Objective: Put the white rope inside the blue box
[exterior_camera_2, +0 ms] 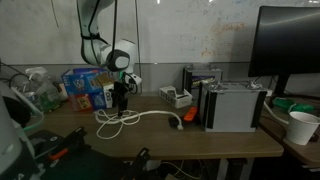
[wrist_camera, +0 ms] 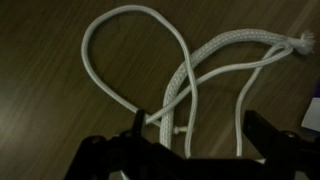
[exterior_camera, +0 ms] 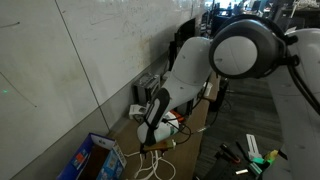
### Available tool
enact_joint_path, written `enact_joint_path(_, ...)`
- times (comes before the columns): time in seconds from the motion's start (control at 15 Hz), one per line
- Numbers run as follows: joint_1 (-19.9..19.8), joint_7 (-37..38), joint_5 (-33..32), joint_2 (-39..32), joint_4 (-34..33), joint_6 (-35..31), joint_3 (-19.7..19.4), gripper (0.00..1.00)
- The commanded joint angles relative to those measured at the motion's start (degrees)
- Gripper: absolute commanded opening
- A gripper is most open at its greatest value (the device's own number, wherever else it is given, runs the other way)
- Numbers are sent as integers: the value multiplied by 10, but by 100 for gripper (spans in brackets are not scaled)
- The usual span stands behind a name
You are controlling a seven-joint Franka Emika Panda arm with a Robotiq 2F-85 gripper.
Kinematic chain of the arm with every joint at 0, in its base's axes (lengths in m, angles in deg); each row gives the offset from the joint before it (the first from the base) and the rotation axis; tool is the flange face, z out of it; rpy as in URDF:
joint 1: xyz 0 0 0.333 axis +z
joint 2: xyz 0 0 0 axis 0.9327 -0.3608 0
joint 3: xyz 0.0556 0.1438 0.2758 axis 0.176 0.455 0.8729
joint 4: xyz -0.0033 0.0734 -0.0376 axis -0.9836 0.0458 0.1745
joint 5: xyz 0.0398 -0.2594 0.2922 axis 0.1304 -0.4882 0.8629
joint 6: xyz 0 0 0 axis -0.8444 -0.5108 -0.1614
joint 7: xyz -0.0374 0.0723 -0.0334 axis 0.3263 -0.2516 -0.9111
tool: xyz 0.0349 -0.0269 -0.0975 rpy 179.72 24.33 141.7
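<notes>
Next, I lower my open gripper around the thick piece (wrist_camera: 168,122) of rope and close it before I lift the rope, because it is too high above the white rope's crossing pieces (wrist_camera: 182,92).
The white rope (wrist_camera: 130,60) lies in loose loops on the wooden table, and it shows in both exterior views (exterior_camera_2: 140,118) (exterior_camera: 152,160). The blue box (exterior_camera_2: 88,88) with colourful printing stands at the back of the table, beside the rope; it also shows in an exterior view (exterior_camera: 95,158). My gripper (wrist_camera: 200,130) is open and points down just above the table. Its two dark fingers straddle several rope strands. It holds nothing. The gripper also shows in both exterior views (exterior_camera_2: 121,100) (exterior_camera: 150,135), a short way from the box.
Grey devices (exterior_camera_2: 232,105) stand on the table beyond the rope's far end. A dark monitor (exterior_camera_2: 290,45) and a white cup (exterior_camera_2: 302,127) are at that side. A whiteboard wall (exterior_camera: 70,60) runs along the table's back. Small tools (exterior_camera: 250,150) lie near the front edge.
</notes>
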Motion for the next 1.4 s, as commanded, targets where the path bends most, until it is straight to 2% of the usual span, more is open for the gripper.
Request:
enact_joint_path(0.0, 29, 29, 6, -50, -31, -16, -11, 100)
enact_joint_path(0.6, 71, 94, 6, -63, -32, -17, -21, 100)
enact_joint_path(1.07, 153, 189, -36, -70, -34, -60, -108, 100)
enact_joint_path(1.33, 170, 218, -59, -79, -41, -62, -131, 100)
